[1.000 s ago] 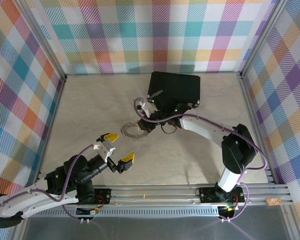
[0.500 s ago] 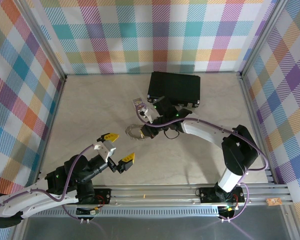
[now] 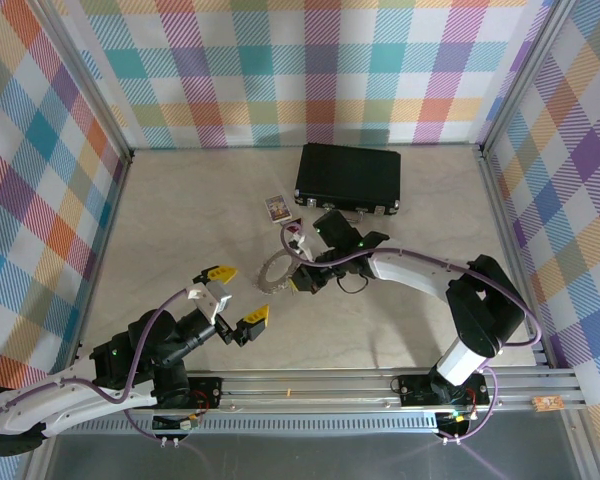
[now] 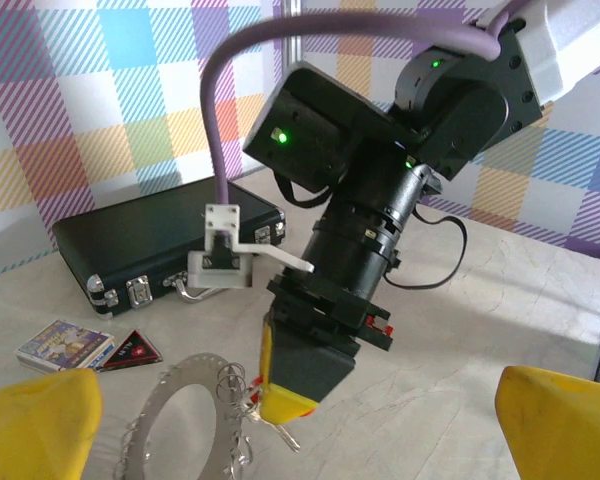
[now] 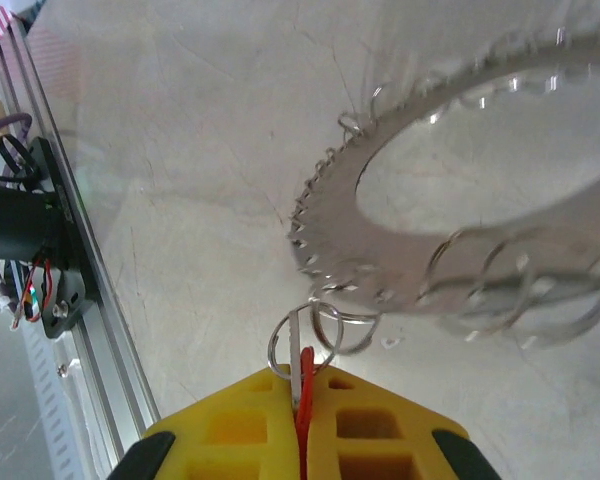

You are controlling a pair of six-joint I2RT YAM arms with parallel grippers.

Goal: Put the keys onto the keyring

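The key's small ring [image 5: 321, 325] runs through the keyring's split ring, so my right gripper should continue lowering the keys until the tilted keyring [image 3: 264, 275] rests flat, then let go.
The keyring [image 3: 276, 272] is a flat grey toothed metal ring hanging tilted from my right gripper above the table, with small split rings hung on it. My right gripper [image 3: 305, 281] points down at its right edge, shut on the key [image 5: 302, 398]. The key is pinched with its red tag between the yellow fingertips. Its silver blade and own small ring stick out beside the keyring [image 5: 410, 265], close to one of the split rings. In the left wrist view the right gripper [image 4: 285, 398] holds the key [image 4: 280, 430] beside the keyring [image 4: 184, 364]. My left gripper [image 3: 237, 296] hangs open near the front, holding nothing.
A black case [image 3: 348, 177] lies shut at the back of the table. A small printed card [image 3: 277, 207] lies left of it, with a dark red triangular tag [image 4: 130, 350] next to the card. Plaid walls enclose the table; a metal rail [image 3: 380, 385] runs along the front.
My right gripper has moved from in front of the case down and toward the front, carrying the keyring along, still shut on the key. The left arm has not moved.
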